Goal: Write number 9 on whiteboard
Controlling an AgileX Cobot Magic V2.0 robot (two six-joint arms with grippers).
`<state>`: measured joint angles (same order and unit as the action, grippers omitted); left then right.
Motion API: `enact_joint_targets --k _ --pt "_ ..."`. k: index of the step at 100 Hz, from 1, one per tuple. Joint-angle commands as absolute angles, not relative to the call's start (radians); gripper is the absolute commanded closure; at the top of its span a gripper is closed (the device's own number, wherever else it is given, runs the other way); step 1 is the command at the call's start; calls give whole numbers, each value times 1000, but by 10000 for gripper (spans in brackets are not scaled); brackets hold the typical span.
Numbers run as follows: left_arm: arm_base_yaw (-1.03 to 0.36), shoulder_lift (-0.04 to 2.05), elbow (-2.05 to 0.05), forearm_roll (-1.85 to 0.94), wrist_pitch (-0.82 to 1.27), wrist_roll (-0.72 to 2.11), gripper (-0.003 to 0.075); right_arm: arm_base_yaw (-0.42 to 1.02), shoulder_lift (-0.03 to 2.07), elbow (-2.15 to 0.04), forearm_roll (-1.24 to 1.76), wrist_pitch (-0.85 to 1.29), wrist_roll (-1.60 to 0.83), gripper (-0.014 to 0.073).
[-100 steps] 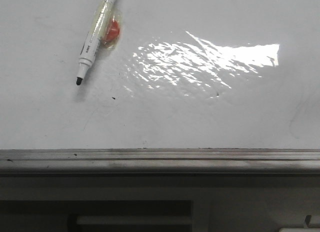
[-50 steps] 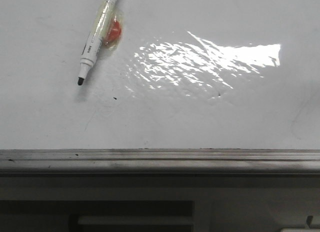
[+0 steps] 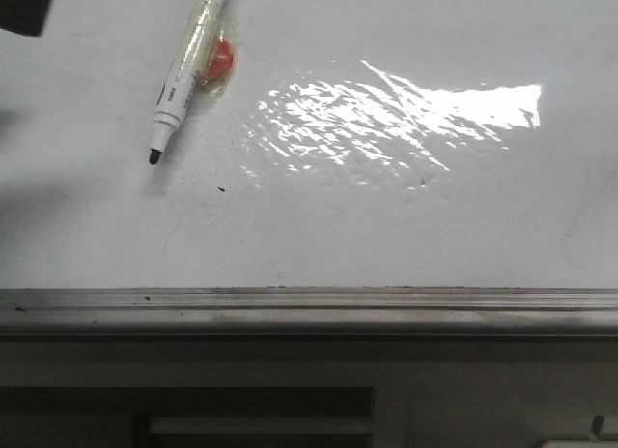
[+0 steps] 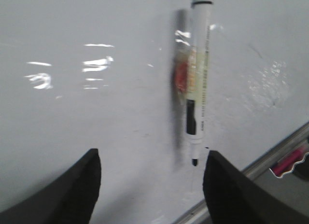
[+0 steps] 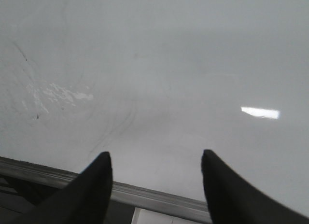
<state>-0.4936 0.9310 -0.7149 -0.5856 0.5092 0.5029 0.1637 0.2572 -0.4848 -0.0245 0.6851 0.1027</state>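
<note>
My gripper will carry the marker to write, and the orange-red blob [image 3: 219, 60] will move along with the marker, because yellowish tape [image 3: 197, 41] is wrapped around the marker's body.
The whiteboard [image 3: 386, 236] lies flat, glossy white with a bright glare patch. The number 9 is out of view; only tiny dark specks mark the board. An uncapped white marker [image 3: 183, 71] with a black tip lies on the board at the far left, with yellowish tape and an orange-red blob at its barrel. In the left wrist view the marker [image 4: 198, 89] lies ahead of my left gripper [image 4: 152, 154], which is open and empty above the whiteboard [image 4: 96, 113], the tip close to one finger. My right gripper [image 5: 155, 154] is open and empty above the bare whiteboard [image 5: 169, 64].
A grey metal rail [image 3: 309, 303] runs along the board's near edge, also seen as the rail [image 5: 145, 195] under my right gripper. A dark part of the left arm [image 3: 24, 9] shows at the far left corner. A pink object [image 4: 289, 161] lies beyond the rail [image 4: 275, 156].
A dark part of the left arm has come into the front view's top left corner, casting a shadow on the board's left side. The marker has stayed where it was.
</note>
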Motion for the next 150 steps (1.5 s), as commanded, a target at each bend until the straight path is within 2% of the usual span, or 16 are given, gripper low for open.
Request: enact_joint_targets --k 1,21,42,49,56,67,82,101,113,129,150 --pt "-568 977 -752 -627 404 509 317 158 278 -518 -40 617 94 165" --pt "-689 1085 -752 -689 208 509 320 158 278 -518 -40 617 94 165" --pt "-697 1187 -752 -702 129 509 368 158 278 -518 -38 615 94 165" --pt "-697 1214 -752 -704 127 509 428 164 278 -520 -21 610 94 165" --pt "-697 1232 -752 -714 143 509 527 178 278 -524 0 598 94 165" --pt "-697 1237 -752 -747 200 509 742 219 278 -543 6 594 71 165" --pt "-723 1193 -775 -745 387 557 741 282 290 -636 186 640 -213 165" --pt "-804 1101 -777 -730 620 994 741 354 380 -743 498 728 -553 165" --pt "-847 1077 -777 -685 622 1108 741 398 464 -743 643 718 -736 165" --pt "-862 1077 -777 -682 595 1115 741 477 594 -743 810 661 -935 165" --pt "-862 1077 -777 -684 592 1129 741 576 769 -743 816 583 -967 165"
